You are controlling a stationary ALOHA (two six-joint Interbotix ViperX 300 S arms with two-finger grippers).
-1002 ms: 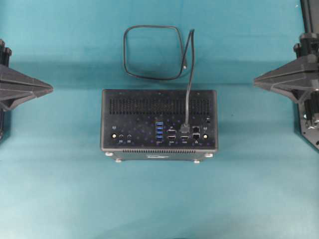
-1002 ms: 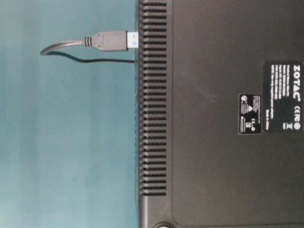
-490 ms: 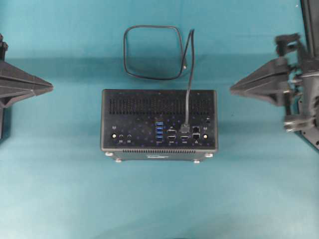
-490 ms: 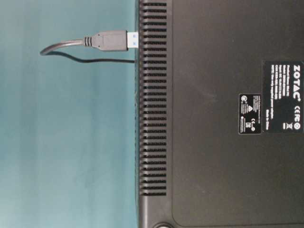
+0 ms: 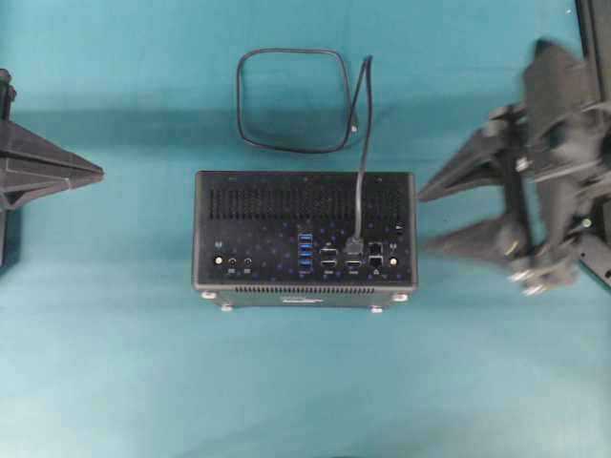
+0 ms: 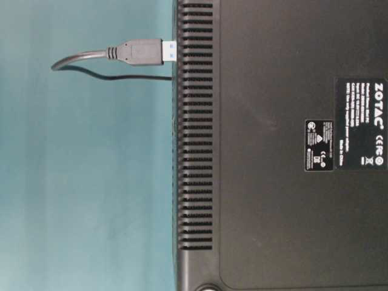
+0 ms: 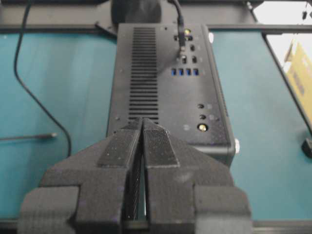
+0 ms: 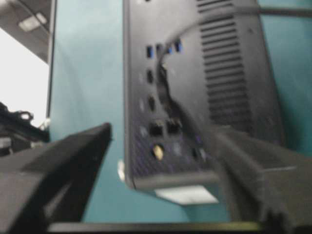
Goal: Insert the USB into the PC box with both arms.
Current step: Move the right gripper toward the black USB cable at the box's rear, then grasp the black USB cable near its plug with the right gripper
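The cable lies slack (image 5: 296, 150) behind the PC box, and its loop (image 5: 239, 100) should therefore stay in place when the robot carries the USB plug to the blue ports.
The PC box (image 5: 305, 229) lies in the middle of the teal table with its port face up. The USB plug (image 5: 355, 245) stands in a port on that face, and its cable (image 5: 291, 100) loops behind the box. From table level the plug (image 6: 142, 52)'s metal end still shows outside the box (image 6: 273, 145). My left gripper (image 5: 100, 174) is shut and empty, well left of the box, pointing at it (image 7: 142, 122). To the right of the box, my right gripper (image 5: 425, 221) is open with nothing in it. In its blurred wrist view the fingers frame the box's near end (image 8: 161, 129).
The cable's tiny free connector (image 5: 353, 129) rests on the cloth behind the box. A black frame rail (image 7: 58, 28) crosses the table beyond the box in the left wrist view, and a yellow object (image 7: 300, 73) lies off the table edge.
The right gripper has opened wide and swung left toward the box's right end. The left gripper, the box and the USB plug have not moved.
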